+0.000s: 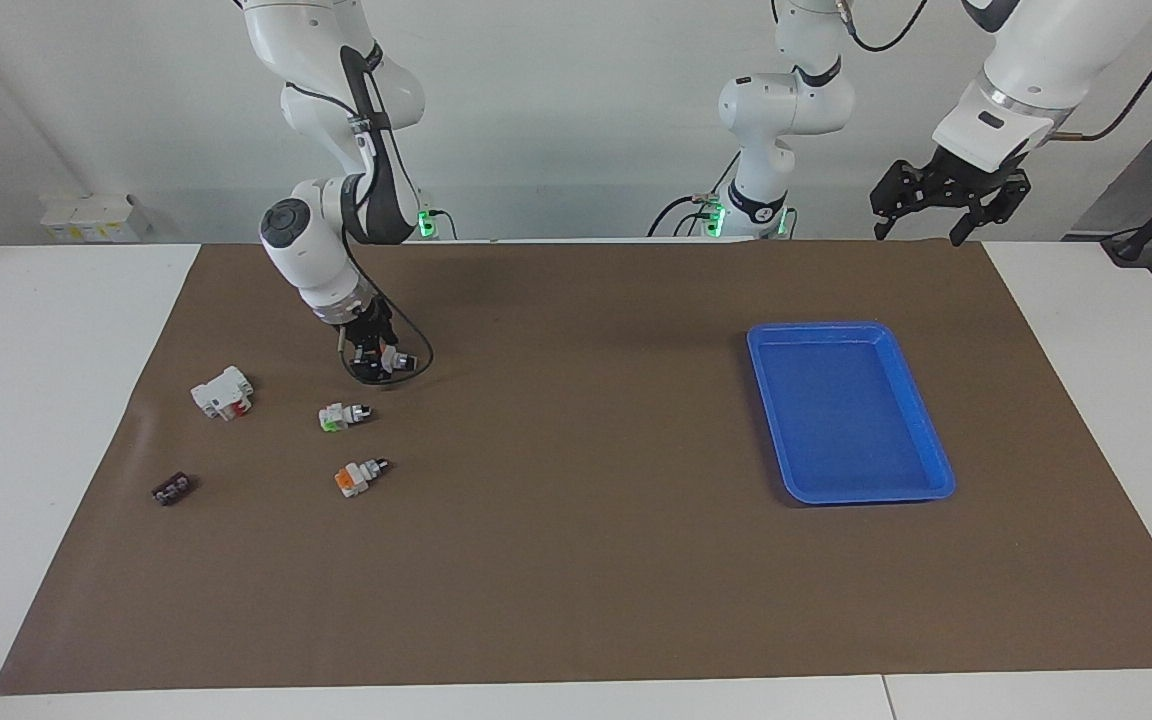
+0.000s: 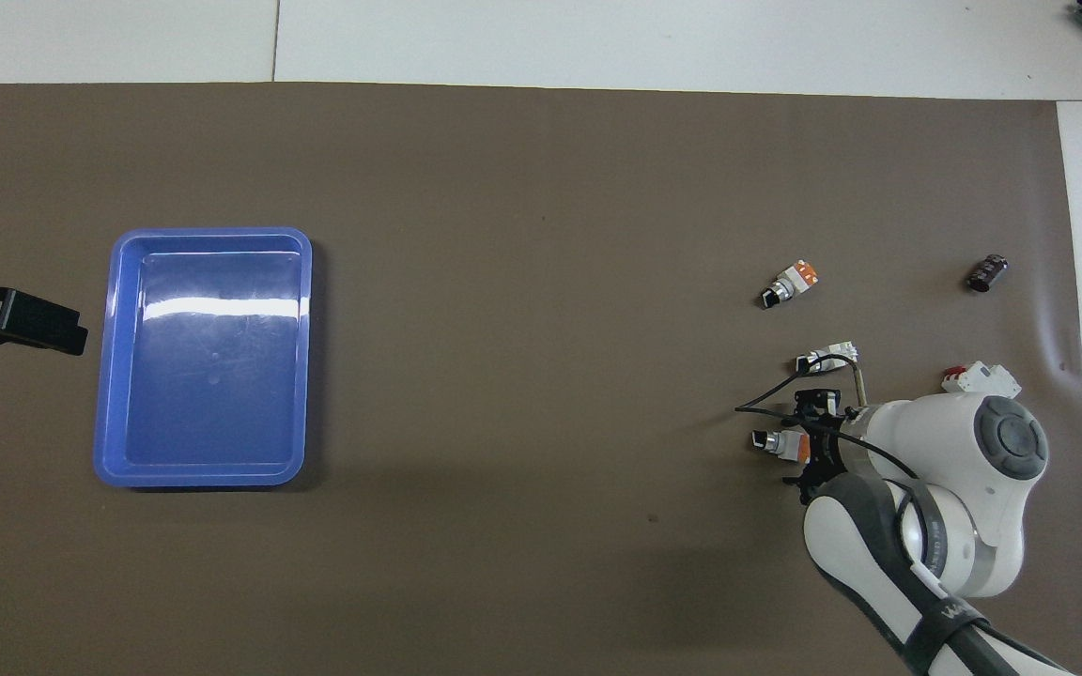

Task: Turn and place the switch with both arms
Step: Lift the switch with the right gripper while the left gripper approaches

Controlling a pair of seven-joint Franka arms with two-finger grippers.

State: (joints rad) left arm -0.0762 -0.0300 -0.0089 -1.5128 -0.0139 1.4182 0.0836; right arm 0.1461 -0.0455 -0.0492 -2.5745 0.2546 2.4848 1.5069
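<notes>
I expect the black knob (image 2: 759, 438) to twist while the white body stays still when I turn it, because the knob sits in a round silver collar (image 2: 773, 441).
The switch (image 1: 391, 360), with a white body, an orange-red end block and a black knob, lies on the brown mat at the right arm's end of the table. It also shows in the overhead view (image 2: 776, 441). My right gripper (image 1: 376, 352) is down at the switch, over its orange-red end (image 2: 799, 441), and I cannot see whether it grips it. My left gripper (image 1: 926, 208) is open and empty, raised over the table's edge beside the blue tray; it also shows in the overhead view (image 2: 15, 321). The left arm waits.
A green-ended switch (image 1: 341, 416) and a paler orange switch (image 1: 356, 477) lie farther from the robots than the switch. A white block with red parts (image 1: 222, 392) and a small black part (image 1: 172, 489) lie beside them. The blue tray (image 1: 921, 415) is empty.
</notes>
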